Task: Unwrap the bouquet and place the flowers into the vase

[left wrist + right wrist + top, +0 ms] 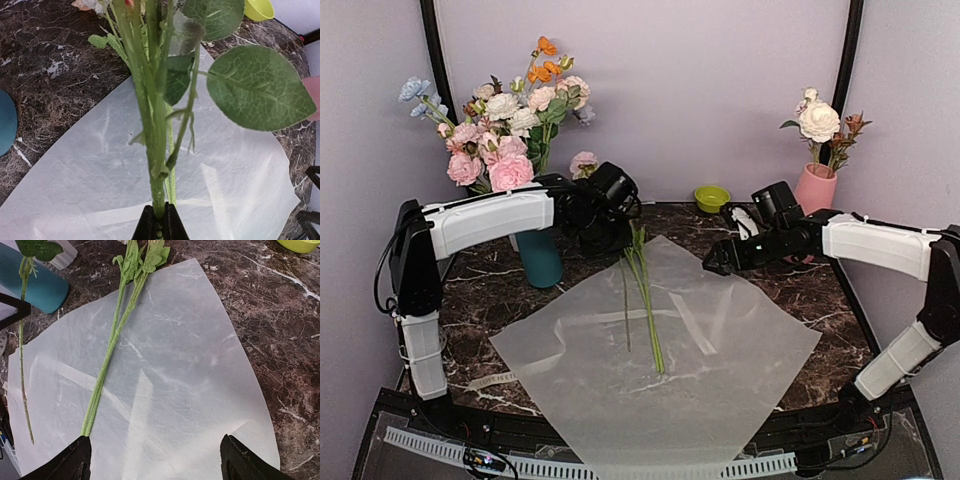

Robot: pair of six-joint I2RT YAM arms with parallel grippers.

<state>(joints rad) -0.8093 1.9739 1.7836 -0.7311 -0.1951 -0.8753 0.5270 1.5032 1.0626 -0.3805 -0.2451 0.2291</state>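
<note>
My left gripper should keep moving the leafy stem (626, 310) across until my right gripper, which is waiting open near the salmon-pink vase (816, 188), holds the stem.
The cream wrapping paper (670, 370) of the bouquet lies spread flat on the marble table. Several long green flower stems (645, 300) rest on the paper, their tops under my left gripper (620, 235). That gripper is shut on a leafy green stem (159, 150), pinched low between the jaws of the left gripper (160, 227). My right gripper (713, 262) hovers open over the paper's right half. In the right wrist view that gripper (157, 462) has nothing between its fingers, and two stems (107, 357) lie just to the left. The salmon-pink vase (815, 188) stands at the back right with white blooms (818, 120) in it.
A teal-blue vase (540, 255) with a big pink, white, orange and blue arrangement (505, 125) stands at the back left, close to my left arm. A small lime-green bowl (712, 197) sits at the back centre. A pale strip (492, 381) lies on the table's front left.
</note>
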